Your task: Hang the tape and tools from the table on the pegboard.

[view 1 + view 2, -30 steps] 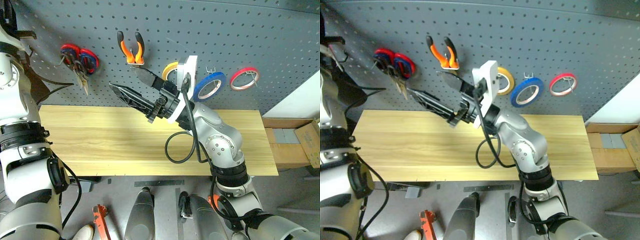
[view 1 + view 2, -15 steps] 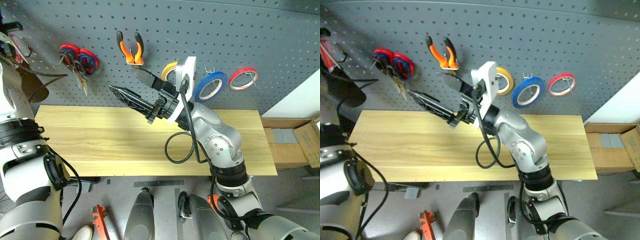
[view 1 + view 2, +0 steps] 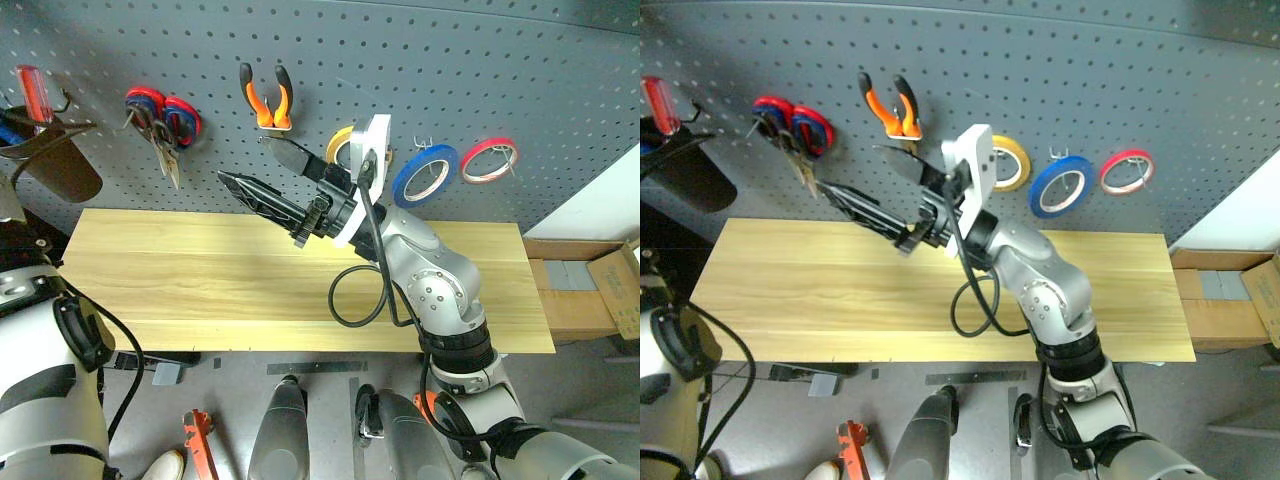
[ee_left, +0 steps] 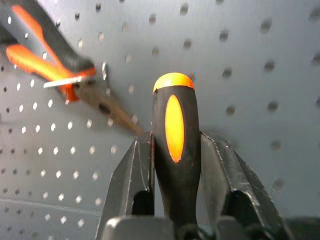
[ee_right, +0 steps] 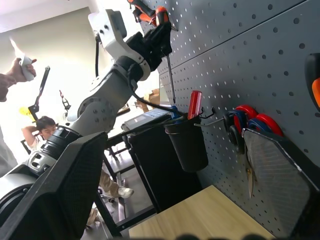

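Note:
The screwdriver's shaft [image 5: 171, 80] points down toward the black cup's opening [image 5: 181, 122], so my left gripper should go on lowering the screwdriver's handle until the shaft stands inside the cup before it lets go.
My left gripper [image 4: 172, 145] is shut on the orange-and-black handle of a slim screwdriver [image 4: 172, 125], held up close to the pegboard [image 3: 520, 60]. From the right wrist view, that left gripper [image 5: 161, 39] is high up, the screwdriver's shaft [image 5: 170, 77] pointing down toward a black cup. Orange-and-black pliers [image 4: 47, 62] hang on a hook beside the handle. The blue tape [image 3: 425, 173] hangs on the board, right of the yellow roll [image 3: 338, 140]. My right gripper [image 3: 243, 158] stands open and empty above the table [image 3: 170, 275].
A black cup [image 3: 55, 165] on the board's left holds a red-handled screwdriver [image 3: 30, 88]. Red-and-blue scissors [image 3: 160, 112], orange pliers [image 3: 265, 95] and a red roll [image 3: 490, 158] hang on hooks. People [image 5: 40, 127] are beyond the table's left end.
My left arm has risen and swung left with the screwdriver, uncovering the black cup and the red-handled screwdriver. The right arm has stayed put.

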`<state>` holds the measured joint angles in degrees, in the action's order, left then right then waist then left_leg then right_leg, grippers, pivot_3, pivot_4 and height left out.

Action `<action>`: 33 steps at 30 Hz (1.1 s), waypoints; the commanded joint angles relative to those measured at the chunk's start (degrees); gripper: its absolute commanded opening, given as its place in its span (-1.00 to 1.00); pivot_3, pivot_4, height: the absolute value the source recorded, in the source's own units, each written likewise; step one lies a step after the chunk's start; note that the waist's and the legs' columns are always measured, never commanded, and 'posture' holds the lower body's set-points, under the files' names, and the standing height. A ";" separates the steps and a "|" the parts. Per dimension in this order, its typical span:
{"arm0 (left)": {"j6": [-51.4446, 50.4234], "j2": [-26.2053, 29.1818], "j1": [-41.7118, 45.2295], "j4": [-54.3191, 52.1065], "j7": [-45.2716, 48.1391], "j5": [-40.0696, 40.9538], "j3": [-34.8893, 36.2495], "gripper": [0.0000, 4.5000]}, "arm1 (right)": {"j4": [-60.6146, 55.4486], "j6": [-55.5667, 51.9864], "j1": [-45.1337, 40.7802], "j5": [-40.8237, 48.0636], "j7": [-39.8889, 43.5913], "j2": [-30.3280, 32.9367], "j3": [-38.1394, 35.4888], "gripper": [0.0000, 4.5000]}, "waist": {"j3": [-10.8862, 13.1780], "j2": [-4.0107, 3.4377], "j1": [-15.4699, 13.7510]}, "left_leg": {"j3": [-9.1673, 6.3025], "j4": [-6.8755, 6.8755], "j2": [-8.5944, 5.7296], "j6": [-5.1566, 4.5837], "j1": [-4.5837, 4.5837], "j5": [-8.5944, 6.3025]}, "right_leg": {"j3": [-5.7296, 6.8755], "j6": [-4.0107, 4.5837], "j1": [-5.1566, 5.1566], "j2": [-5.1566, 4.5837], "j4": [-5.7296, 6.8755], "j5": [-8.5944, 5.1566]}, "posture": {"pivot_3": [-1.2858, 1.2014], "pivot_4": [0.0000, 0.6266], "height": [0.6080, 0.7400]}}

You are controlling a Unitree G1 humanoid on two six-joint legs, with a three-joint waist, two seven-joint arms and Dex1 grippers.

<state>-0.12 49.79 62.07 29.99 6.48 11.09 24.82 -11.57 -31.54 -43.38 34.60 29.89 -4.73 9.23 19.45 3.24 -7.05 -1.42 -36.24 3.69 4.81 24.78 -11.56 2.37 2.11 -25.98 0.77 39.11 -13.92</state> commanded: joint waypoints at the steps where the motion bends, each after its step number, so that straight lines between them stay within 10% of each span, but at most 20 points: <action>1: 6.44 4.86 -1.03 -0.38 0.90 -4.61 -1.37 -0.59 | -1.97 0.93 0.26 0.37 0.12 -0.35 -0.01 1.00 | 0.00 0.00 -0.01 | 0.01 0.00 0.00 0.00 0.00 0.00 | -0.01 0.00 0.00 0.00 0.00 0.00 | 0.27 -0.11 1.00; 33: 10.18 -1.29 -11.49 1.16 -1.37 -1.96 1.35 -0.59 | -4.20 -0.13 2.66 0.33 -1.95 1.15 0.85 1.00 | 0.02 -0.02 -0.18 | 0.00 -0.05 0.02 -0.24 -0.01 -0.07 | -0.05 0.05 0.00 0.03 0.06 0.04 | 0.24 0.06 1.00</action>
<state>10.47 47.67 51.26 35.62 6.20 8.08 23.66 -12.73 -32.07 -41.00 34.57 27.94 -3.34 10.25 19.47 3.21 -7.23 -1.42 -36.28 3.72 4.57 24.77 -11.63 2.32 2.16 -25.98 0.80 39.16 -13.88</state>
